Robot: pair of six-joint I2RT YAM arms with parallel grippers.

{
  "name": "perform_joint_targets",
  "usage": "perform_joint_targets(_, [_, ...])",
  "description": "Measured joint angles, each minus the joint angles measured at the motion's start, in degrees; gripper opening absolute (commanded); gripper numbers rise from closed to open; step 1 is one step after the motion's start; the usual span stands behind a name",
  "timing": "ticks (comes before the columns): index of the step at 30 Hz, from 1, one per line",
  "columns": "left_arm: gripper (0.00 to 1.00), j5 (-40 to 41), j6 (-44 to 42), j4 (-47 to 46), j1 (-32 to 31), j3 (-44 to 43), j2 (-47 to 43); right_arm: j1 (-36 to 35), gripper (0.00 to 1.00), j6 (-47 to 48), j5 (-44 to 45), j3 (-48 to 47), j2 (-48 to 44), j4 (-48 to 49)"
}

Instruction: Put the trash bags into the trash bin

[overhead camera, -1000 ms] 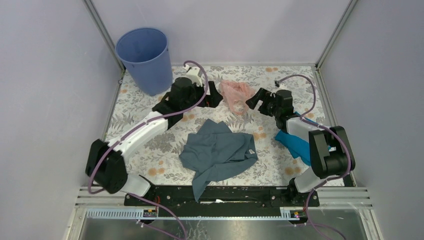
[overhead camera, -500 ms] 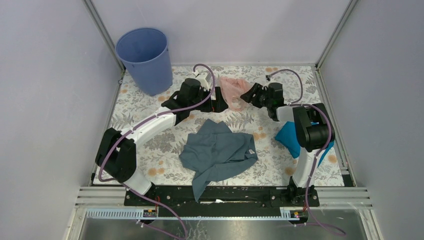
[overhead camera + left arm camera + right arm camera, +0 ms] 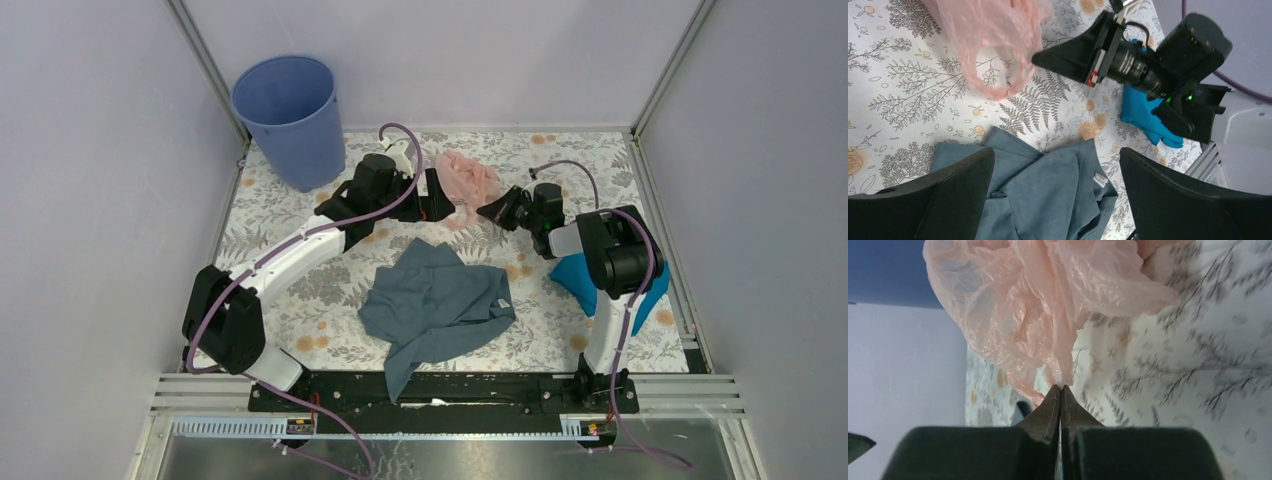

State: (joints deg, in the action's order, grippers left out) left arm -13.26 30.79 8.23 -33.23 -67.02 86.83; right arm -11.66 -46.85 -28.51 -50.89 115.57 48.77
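The pale pink trash bag (image 3: pixel 466 180) is crumpled and a limp handle loop (image 3: pixel 999 93) trails from it, so I expect the bag to sag with that loop dangling when the robot lifts it.
The pale pink trash bag (image 3: pixel 465 180) lies crumpled on the floral table at the back centre. My right gripper (image 3: pixel 489 212) is low at the bag's right edge and shut on a pinch of the bag (image 3: pixel 1048 300) at its fingertips (image 3: pixel 1061 387). My left gripper (image 3: pixel 432 195) hovers open just left of the bag, touching nothing. From the left wrist, the bag (image 3: pixel 993 35) shows ahead, and the gap between the open jaws (image 3: pixel 1056 152) frames grey cloth. The round blue trash bin (image 3: pixel 290 115) stands upright in the back left corner.
A grey-blue garment (image 3: pixel 440 300) is spread in the middle of the table, near the arm bases. A turquoise cloth (image 3: pixel 590 280) lies under the right arm. Grey walls close in the table on three sides.
My right gripper moved left to the bag's edge and shut on it. My left arm barely moved, keeping its open gripper beside the bag.
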Motion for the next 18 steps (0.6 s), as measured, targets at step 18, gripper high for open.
perform_joint_targets(18, [0.99, -16.5, 21.1, -14.5, 9.2, 6.2, 7.8, -3.3, 0.00, -23.8, -1.2, 9.8, -6.4, 22.9])
